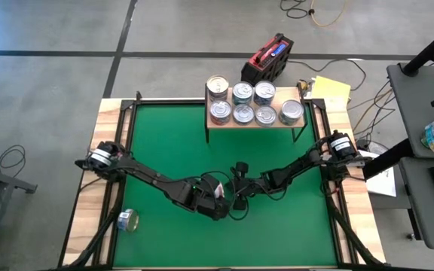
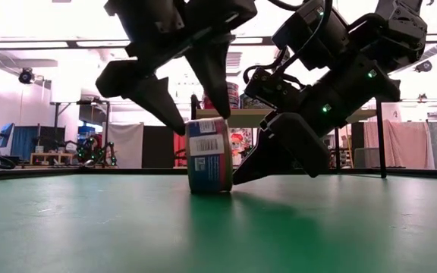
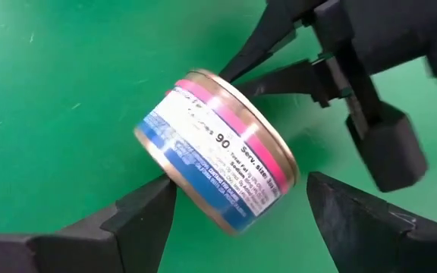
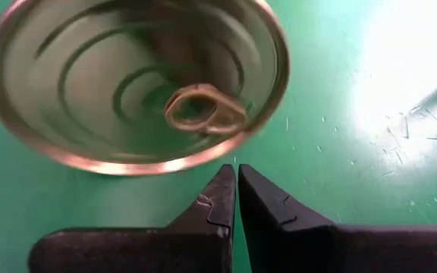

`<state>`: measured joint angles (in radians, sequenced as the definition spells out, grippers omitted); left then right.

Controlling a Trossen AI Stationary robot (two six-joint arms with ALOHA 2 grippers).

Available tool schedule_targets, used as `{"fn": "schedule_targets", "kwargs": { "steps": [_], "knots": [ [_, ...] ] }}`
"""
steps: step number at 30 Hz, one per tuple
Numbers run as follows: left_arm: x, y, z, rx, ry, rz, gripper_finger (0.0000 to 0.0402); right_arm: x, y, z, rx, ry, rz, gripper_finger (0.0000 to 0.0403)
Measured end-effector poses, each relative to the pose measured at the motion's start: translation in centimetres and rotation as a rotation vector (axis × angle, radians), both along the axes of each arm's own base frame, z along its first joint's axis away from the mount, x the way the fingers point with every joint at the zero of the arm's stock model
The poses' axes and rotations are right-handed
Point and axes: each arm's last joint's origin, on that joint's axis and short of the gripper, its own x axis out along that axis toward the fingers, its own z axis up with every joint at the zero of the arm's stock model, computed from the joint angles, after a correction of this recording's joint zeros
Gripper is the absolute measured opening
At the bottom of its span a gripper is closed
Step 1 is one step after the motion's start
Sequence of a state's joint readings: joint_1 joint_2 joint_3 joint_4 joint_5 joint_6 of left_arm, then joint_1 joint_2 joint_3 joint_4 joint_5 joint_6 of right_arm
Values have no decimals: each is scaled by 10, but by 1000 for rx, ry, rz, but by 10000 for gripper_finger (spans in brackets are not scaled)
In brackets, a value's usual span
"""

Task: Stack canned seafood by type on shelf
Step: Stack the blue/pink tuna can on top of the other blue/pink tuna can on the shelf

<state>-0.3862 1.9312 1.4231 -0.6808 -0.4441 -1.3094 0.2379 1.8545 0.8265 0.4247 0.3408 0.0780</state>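
My left gripper will make the tin (image 3: pixel 215 152) turn square to its fingers when I close and lift, because the tin stands on its rim, crooked (image 3: pixel 180 180) between them.
One tin (image 2: pixel 209 154) with a blue, white and pink label (image 3: pixel 218 163) stands on its rim at the middle of the green mat. Its pull-tab lid (image 4: pixel 135 76) faces my right gripper. My left gripper (image 2: pixel 202 121) is open and comes down from above, one finger on either side of the tin (image 3: pixel 237 197). My right gripper (image 4: pixel 237 171) is shut, low beside the tin (image 2: pixel 237 178). Several tins (image 1: pixel 243 113) stand on the small wooden shelf (image 1: pixel 255 126) at the mat's far edge. Another tin (image 1: pixel 129 220) lies near the mat's left near corner. My left gripper has its fingertips (image 2: pixel 220 106) at the tin's upper edge; I cannot tell whether they touch it. My right gripper lays its shut fingertips (image 4: pixel 222 189) against the lower rim of the lid (image 4: pixel 230 152), slanting down from the table's right. The tin stays upright on its rim on the mat.
A red and black box (image 1: pixel 270 56) lies behind the shelf, and a yellow sheet (image 1: pixel 330 90) beside it. A wooden border (image 1: pixel 89 203) frames the mat. Bare green mat (image 1: pixel 292 233) lies toward the near edge and to both sides of the grippers.
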Motion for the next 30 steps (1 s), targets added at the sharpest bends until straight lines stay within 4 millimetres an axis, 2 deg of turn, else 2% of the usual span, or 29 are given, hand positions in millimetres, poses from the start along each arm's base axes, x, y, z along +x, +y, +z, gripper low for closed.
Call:
{"fn": "schedule_targets", "kwargs": {
  "steps": [16, 26, 30],
  "knots": [
    [0, 3, 2, -23, -4, 69, 281, 4, 6, 5, 62, -59, 77, 12],
    [-1, 4, 2, -3, 15, 30, 281, 2, 19, 7, 61, -84, 122, 12],
    [-2, 4, 9, 10, 54, 18, 281, 3, 21, 9, 68, -94, 132, 12]
  ]
}}
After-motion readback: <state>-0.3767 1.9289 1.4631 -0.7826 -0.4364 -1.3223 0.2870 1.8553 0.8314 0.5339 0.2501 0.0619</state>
